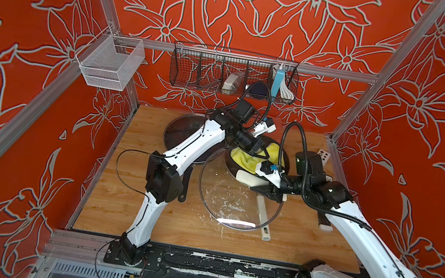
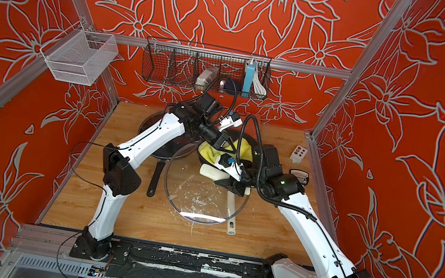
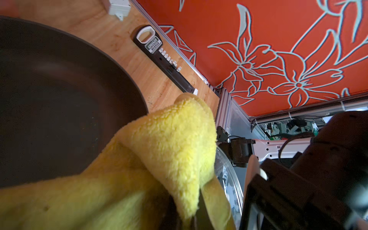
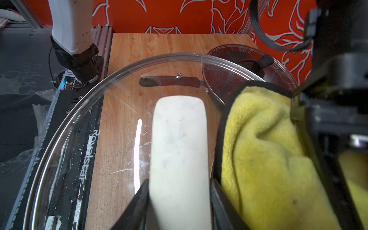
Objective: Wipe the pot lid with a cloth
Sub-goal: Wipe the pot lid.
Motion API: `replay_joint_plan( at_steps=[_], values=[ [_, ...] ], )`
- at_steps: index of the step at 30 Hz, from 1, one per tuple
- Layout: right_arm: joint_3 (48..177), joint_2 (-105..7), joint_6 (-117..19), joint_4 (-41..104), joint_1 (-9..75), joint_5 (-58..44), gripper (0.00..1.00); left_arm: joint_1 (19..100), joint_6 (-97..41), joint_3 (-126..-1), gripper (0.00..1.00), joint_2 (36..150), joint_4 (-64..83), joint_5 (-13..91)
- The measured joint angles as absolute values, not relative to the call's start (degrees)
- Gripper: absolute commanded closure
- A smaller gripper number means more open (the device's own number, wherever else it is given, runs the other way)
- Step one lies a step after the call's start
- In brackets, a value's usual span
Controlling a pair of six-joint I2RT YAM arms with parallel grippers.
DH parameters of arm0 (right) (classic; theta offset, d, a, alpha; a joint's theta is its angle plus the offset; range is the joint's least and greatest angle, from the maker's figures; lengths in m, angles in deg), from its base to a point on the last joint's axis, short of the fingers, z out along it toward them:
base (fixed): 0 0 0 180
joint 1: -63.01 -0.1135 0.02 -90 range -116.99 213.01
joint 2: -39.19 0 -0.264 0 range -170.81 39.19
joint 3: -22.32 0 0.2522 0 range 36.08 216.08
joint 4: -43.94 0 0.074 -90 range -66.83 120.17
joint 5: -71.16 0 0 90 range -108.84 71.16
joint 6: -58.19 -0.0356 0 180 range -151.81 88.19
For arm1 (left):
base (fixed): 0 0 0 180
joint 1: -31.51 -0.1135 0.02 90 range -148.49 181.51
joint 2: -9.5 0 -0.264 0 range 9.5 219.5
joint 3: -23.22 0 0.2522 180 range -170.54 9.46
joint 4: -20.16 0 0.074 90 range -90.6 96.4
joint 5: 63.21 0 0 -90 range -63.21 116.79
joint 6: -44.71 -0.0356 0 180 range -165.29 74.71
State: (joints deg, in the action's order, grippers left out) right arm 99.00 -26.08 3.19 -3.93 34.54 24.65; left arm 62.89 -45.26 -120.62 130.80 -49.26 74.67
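The cloth is bunched up past the lid's far edge over the dark pan, so next my left gripper pulls the cloth back to the rim [image 1: 206,163] beside the black pan.
The pot lid [image 1: 220,197] [image 2: 190,195] is clear glass, with white flecks on the table under it, and has a white handle [image 1: 244,176] [image 4: 179,139]. My right gripper [image 1: 263,191] [image 2: 227,184] [image 4: 179,183] is shut on that handle and holds the lid over the table's middle. The yellow cloth [image 1: 245,159] [image 2: 209,153] [image 3: 169,143] [image 4: 268,159] hangs from my left gripper above a dark pan [image 1: 285,151] [image 3: 59,89] just behind the lid. My left gripper [image 1: 260,152] [image 2: 222,144] [image 3: 191,221] is shut on a fold of the cloth, close to the lid's far edge.
The dark pan's cream handle [image 1: 262,213] runs under the lid. A second glass lid [image 1: 183,130] rests on a black pan at the back left. A white button box [image 1: 323,156] and a black tool [image 3: 151,45] lie by the right wall. A wire basket [image 1: 233,74] hangs behind.
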Motion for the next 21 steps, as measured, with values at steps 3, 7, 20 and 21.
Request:
replay_joint_plan(
  at_steps=[3,7,20,21],
  values=[
    [99.00,-26.06,3.08,-3.91,34.89,23.68,1.00,60.33,-45.24,-116.27,1.00,126.34,-48.86,72.81],
    [98.89,-25.89,1.95,-3.39,35.42,22.15,1.00,56.88,-45.17,-109.78,1.00,120.42,-48.30,70.02],
    [97.27,-25.43,-4.94,0.61,35.94,14.46,1.00,55.26,-41.00,-88.66,1.00,106.56,-44.54,62.41],
    [97.05,-25.43,-5.42,0.72,36.05,13.87,1.00,55.24,-40.23,-86.24,1.00,104.99,-43.75,62.19]
  ],
)
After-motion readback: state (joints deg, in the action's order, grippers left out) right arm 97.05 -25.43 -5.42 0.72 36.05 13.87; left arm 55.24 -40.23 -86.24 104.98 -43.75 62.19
